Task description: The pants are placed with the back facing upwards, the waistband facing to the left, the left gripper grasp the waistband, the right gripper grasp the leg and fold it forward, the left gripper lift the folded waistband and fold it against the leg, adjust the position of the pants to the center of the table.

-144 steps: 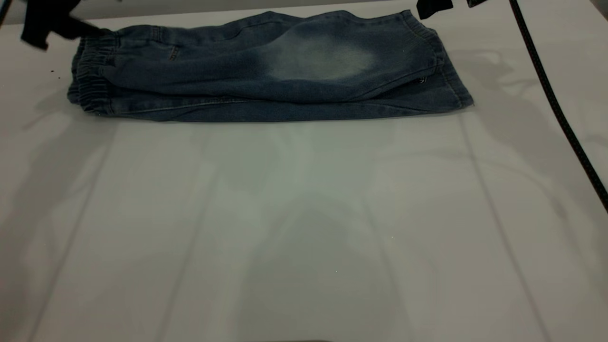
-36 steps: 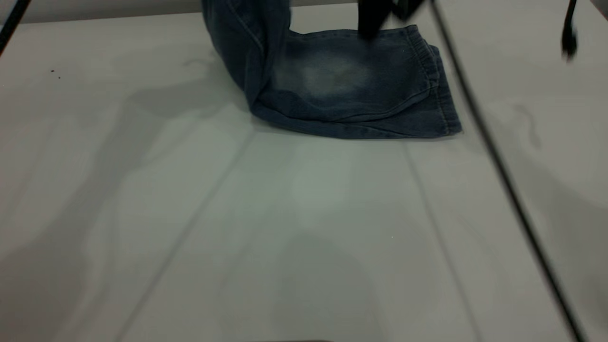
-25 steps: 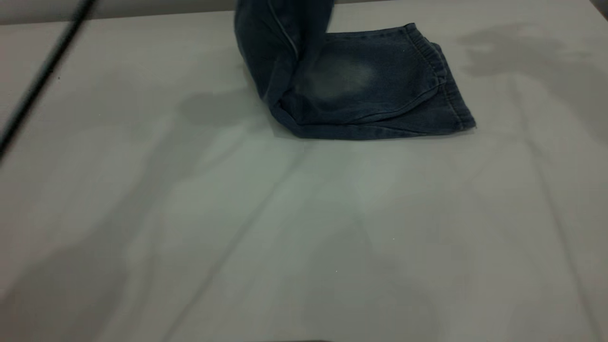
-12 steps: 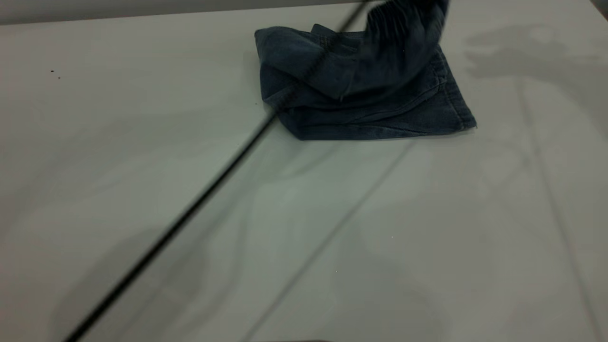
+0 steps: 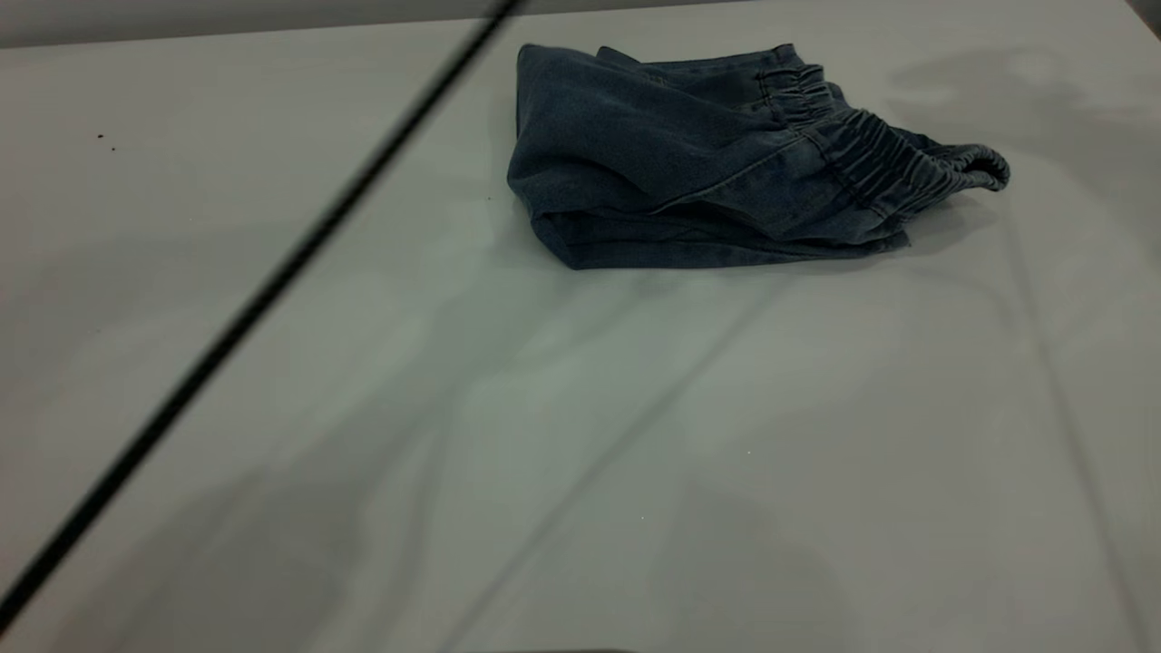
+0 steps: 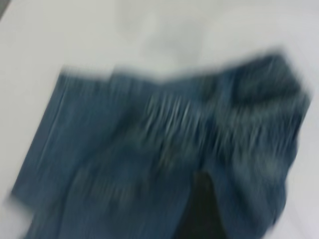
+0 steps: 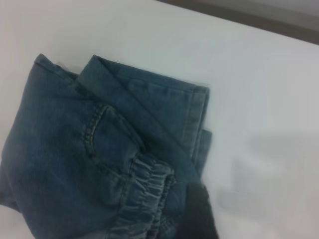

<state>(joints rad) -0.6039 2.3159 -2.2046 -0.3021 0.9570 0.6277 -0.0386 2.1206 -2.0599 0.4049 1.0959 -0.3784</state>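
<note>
The folded pants are near the table's far edge (image 5: 631, 11), so my left gripper should push down on the pants' middle (image 5: 697, 174) and drag the pants toward the center.
The pants (image 5: 653, 154) lie folded into a compact blue denim bundle at the back of the table (image 5: 580, 453), right of its middle. The gathered waistband (image 5: 880, 163) rests on top at the bundle's right end, over the leg (image 5: 726, 252) layers beneath it. No gripper shows in the exterior view. In the left wrist view, a dark part of my left gripper (image 6: 202, 209) hangs over the blurred pants (image 6: 124, 164) near the waistband (image 6: 174, 117). In the right wrist view, my right gripper (image 7: 200, 214) shows as a dark part beside the waistband (image 7: 144, 199), just past the pants' (image 7: 60, 149) edge.
A thin black cable (image 5: 254, 299) crosses the exterior view diagonally from top middle to bottom left, above the table. Bare white table surface lies in front of and to the left of the bundle. The table's far edge (image 5: 227, 27) runs just behind the pants.
The raised waistband half swung over to the right and now lies flat on the legs. The pants went from a long strip to a short bundle. The cable shifted leftward.
</note>
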